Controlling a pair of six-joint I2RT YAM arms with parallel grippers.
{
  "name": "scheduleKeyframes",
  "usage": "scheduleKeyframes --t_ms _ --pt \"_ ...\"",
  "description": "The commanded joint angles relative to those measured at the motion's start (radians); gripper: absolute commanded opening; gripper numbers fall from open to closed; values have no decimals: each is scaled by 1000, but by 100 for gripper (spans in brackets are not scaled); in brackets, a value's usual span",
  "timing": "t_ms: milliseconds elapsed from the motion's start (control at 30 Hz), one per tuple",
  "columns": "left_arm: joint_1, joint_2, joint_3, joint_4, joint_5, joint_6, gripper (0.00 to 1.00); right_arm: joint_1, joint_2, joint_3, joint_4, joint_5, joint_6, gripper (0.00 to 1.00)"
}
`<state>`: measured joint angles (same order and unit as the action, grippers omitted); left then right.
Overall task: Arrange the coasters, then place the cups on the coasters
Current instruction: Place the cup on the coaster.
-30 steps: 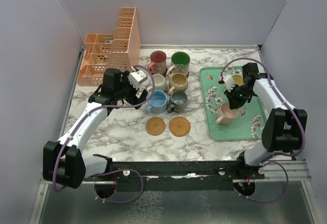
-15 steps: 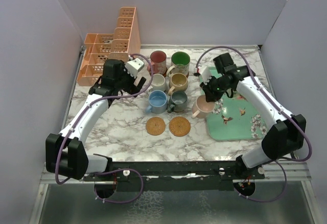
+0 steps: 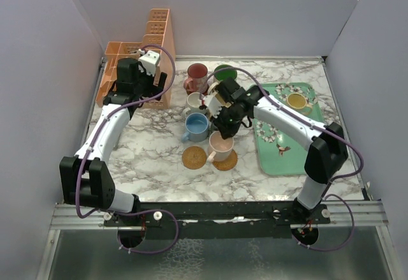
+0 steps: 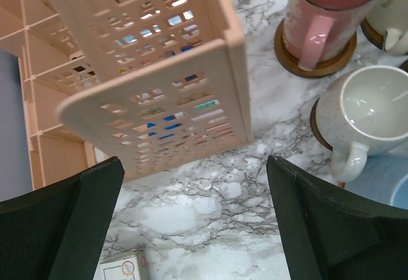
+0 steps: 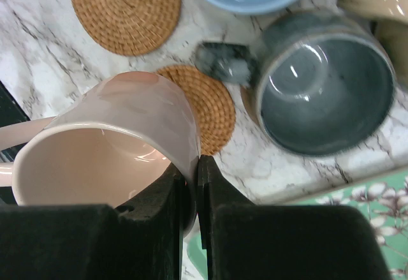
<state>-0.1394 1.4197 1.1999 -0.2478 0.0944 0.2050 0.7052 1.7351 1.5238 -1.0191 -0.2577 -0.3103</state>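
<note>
I keep carrying the pink cup (image 3: 220, 144) with my right gripper until it sits on the woven coaster (image 3: 194, 157) by the blue cup, because the pink cup hangs upright and the coaster is empty.
My right gripper (image 3: 226, 129) (image 5: 196, 165) is shut on the rim of the pink cup (image 3: 220, 145) (image 5: 108, 146), which is over the right woven coaster (image 3: 227, 161) (image 5: 203, 104). I cannot tell whether the cup touches it. A second woven coaster (image 3: 194, 157) (image 5: 124, 9) lies bare to its left. Behind them stand the blue cup (image 3: 197, 125), grey cup (image 5: 322, 98), cream cup (image 3: 196, 101) (image 4: 366, 111), red cup (image 3: 197, 74) (image 4: 325, 18) on a dark coaster (image 4: 312, 68), and green cup (image 3: 224, 72). My left gripper (image 3: 140, 79) (image 4: 194, 229) is open above bare marble beside the organiser.
The peach lattice organiser (image 3: 143, 63) (image 4: 146, 57) stands at the back left, close to my left gripper. The mint-green floral tray (image 3: 280, 152) lies on the right and holds a yellow cup (image 3: 296, 100). A small white box (image 4: 121, 268) lies below the left gripper.
My right arm has carried the pink cup from the tray leftward to over the right woven coaster. My left arm has drawn back towards the organiser, still open.
</note>
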Motion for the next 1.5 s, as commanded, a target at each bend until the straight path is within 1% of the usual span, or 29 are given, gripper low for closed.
scheduleKeyframes --t_ms 0,167,333,633,933,1133,1467 --pt "29 -7 43 39 -50 -61 99 70 55 119 49 1 70 1" --pt "45 -6 66 23 -120 -127 99 138 147 225 44 44 139 1" --pt "58 -10 68 33 -166 -143 99 172 229 298 43 72 165 1" --pt "69 -34 64 49 -183 -140 99 210 315 367 41 107 191 2" --pt "69 -49 56 47 -161 -136 99 226 375 379 39 113 195 4" --pt "70 -54 50 48 -146 -135 99 237 371 365 47 147 190 4" --pt "70 -63 43 51 -115 -133 99 240 366 335 59 161 192 5"
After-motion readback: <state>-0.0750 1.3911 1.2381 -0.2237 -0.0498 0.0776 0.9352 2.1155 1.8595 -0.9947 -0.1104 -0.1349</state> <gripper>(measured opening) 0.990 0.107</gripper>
